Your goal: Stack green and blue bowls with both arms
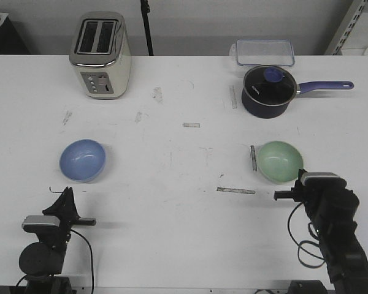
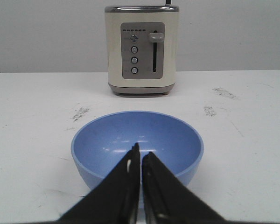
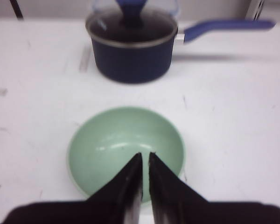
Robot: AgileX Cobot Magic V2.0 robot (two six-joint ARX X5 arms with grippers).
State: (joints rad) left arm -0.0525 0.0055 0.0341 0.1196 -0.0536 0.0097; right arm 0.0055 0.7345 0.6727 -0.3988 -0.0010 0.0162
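My right gripper should now move to the green bowl's rim (image 1: 302,161) farthest from the blue bowl until its open fingers are on either side of that rim, because there is free space (image 1: 316,157) beside it.
The blue bowl (image 1: 83,160) sits upright and empty on the white table at the left. The green bowl (image 1: 280,161) sits upright and empty at the right. My left gripper (image 1: 66,195) hovers just short of the blue bowl's near rim. In the left wrist view the left gripper (image 2: 141,150) is shut with nothing in it, its tips over the blue bowl (image 2: 107,140). My right gripper (image 1: 302,177) is at the green bowl's near right edge. In the right wrist view the right gripper (image 3: 145,156) is shut and empty over the green bowl (image 3: 112,135).
A cream toaster (image 1: 101,55) stands at the back left. A dark blue saucepan (image 1: 268,90) with a glass lid and its handle pointing right stands behind the green bowl. A clear plastic box (image 1: 264,52) lies beyond it. Tape strips (image 1: 236,190) mark the table.
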